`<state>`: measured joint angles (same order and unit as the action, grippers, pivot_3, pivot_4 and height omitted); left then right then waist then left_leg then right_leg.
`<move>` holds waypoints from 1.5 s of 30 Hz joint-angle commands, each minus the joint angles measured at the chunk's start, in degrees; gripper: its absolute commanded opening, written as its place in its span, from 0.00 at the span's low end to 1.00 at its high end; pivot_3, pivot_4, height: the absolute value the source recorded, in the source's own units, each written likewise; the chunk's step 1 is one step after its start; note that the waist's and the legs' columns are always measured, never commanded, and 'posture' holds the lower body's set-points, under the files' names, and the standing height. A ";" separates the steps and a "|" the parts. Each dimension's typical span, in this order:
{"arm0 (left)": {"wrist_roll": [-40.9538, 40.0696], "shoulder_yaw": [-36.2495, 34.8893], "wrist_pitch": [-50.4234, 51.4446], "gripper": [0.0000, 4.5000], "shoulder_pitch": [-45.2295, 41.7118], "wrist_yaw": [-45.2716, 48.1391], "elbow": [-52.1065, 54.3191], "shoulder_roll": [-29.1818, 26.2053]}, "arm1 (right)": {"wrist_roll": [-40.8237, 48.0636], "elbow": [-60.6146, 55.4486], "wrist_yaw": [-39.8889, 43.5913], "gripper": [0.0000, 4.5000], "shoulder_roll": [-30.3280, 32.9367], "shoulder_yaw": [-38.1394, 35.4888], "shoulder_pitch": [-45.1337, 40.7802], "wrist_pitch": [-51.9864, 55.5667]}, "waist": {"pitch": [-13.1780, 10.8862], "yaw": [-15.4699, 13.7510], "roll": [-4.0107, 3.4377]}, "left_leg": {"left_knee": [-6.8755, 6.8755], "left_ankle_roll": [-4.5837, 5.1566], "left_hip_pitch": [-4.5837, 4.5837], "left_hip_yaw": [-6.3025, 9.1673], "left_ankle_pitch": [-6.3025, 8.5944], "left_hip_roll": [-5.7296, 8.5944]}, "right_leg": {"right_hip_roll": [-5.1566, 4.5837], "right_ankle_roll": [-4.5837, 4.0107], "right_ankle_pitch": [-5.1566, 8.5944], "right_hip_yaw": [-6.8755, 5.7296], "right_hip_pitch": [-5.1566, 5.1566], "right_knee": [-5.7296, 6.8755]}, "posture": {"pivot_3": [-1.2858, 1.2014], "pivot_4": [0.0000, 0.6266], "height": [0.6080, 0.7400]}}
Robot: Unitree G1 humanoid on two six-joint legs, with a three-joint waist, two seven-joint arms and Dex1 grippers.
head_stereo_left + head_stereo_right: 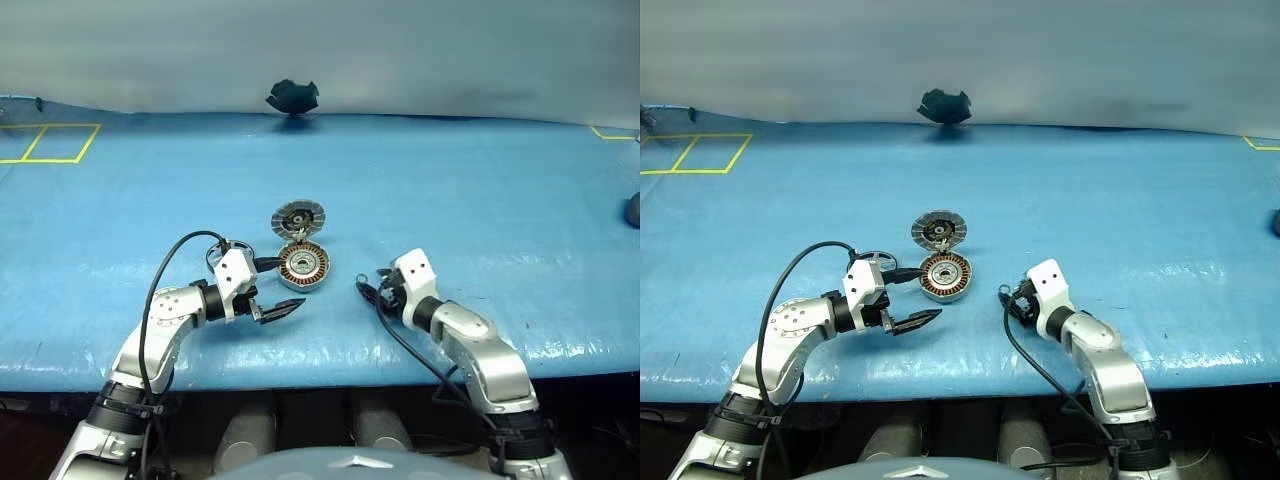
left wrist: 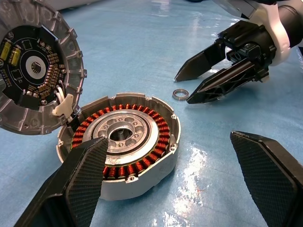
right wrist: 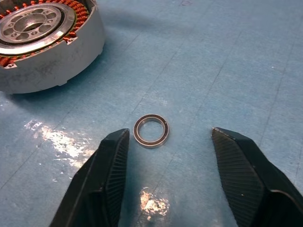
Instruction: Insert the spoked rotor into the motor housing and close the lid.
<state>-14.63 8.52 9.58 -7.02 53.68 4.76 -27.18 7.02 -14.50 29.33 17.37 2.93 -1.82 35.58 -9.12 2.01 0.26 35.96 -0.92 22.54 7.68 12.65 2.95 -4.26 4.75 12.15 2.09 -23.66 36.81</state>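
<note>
The hub's round middle hole [image 3: 29,22] seems about the same width as the small silver ring [image 3: 151,131]. The ring will therefore come to rest inside the hole when I lower it.
The motor housing [image 1: 304,265] is a short silver can with a copper winding ring and a holed silver hub, resting on the blue mat. Its lid [image 1: 298,218] stands swung open behind it, ribbed rim and dark circuit face showing. My left gripper [image 1: 293,282] is open beside the housing, one finger [image 2: 85,179] at its near wall. My right gripper [image 3: 169,134] is open low over the mat, and a small plain silver ring [image 3: 151,131] lies untouched between its fingers. This ring shows no spokes or hub. The spoked rotor is partly hidden behind my left gripper.
A dark crumpled object [image 1: 292,96] sits at the mat's far edge. Yellow tape squares [image 1: 50,143] mark the far left. Another dark object [image 1: 633,210] shows at the right border. The table's front edge runs just under both arms.
</note>
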 commanded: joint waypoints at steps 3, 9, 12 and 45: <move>-0.26 -0.47 -0.21 1.00 -0.04 -0.42 0.31 -0.12 | -0.34 0.13 -1.93 0.39 0.29 0.81 0.07 -0.72 | 0.00 0.03 0.00 | -0.01 0.00 0.00 0.00 0.00 -0.01 | 0.00 0.00 0.00 0.00 -0.01 0.00 | 0.52 0.24 1.00; -0.27 -0.43 -0.19 1.00 -0.09 -0.70 0.20 -0.05 | -0.54 0.51 -2.70 0.39 0.49 1.81 -0.25 -2.07 | 0.00 0.06 0.00 | 0.03 0.00 -0.02 -0.01 0.00 -0.01 | 0.01 0.00 0.00 0.01 0.03 0.01 | 0.52 0.24 1.00; -0.18 -0.42 -0.27 1.00 -0.10 -0.90 0.14 -0.08 | 0.64 0.50 -2.69 0.39 -0.23 1.19 -0.63 -2.18 | 0.00 0.07 0.00 | 0.03 0.00 -0.02 -0.01 0.00 -0.01 | 0.01 0.00 0.00 0.01 0.02 0.01 | 0.52 0.24 1.00; -0.47 -1.27 -0.46 1.00 1.23 0.91 0.75 -2.27 | 4.44 -8.52 0.82 0.16 2.06 5.47 -4.79 2.77 | 0.00 0.10 -0.01 | 0.03 0.00 -0.02 0.00 0.00 -0.02 | 0.04 0.00 -0.01 0.02 0.02 0.03 | 0.52 0.24 1.00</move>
<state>-14.19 8.43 9.70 -5.63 54.07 4.73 -28.79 9.94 -19.17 29.40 19.75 8.23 -4.93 38.11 -9.12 2.11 0.25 35.99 -0.92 22.53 7.68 12.65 2.93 -4.22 4.75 12.14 2.11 -23.65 36.84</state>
